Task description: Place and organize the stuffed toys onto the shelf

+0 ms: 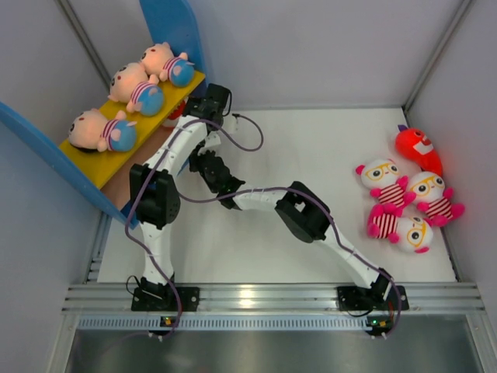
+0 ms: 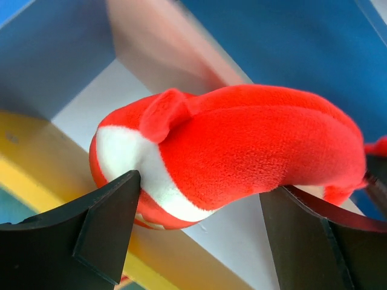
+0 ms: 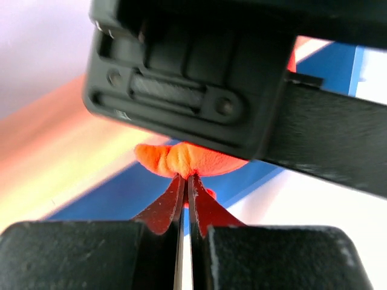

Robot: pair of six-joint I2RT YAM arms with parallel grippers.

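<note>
The red creature's tail [image 3: 181,159] pokes out over the lower board's edge, so my open left gripper should push the red creature further in toward the blue side panel [image 2: 60,57].
My left gripper [image 1: 189,109] is at the shelf [image 1: 92,161], beside the end of its yellow upper board. In the left wrist view its fingers [image 2: 115,205] are spread round a red creature [image 2: 242,151], touching it on both sides. My right gripper [image 1: 208,162] sits just below the left one. Its jaws [image 3: 188,176] are nearly shut and pinch a fold of the same red creature [image 3: 193,160]. Three peach dolls [image 1: 136,87] lie on the yellow board. A second red creature [image 1: 415,148] and three white dolls [image 1: 404,203] lie on the table at the right.
The shelf's blue side panels [image 1: 175,23] stand at the back left, against grey walls. The two arms meet beside the shelf, at the left of the white table [image 1: 311,148]. A metal rail [image 1: 272,297] runs along the near edge.
</note>
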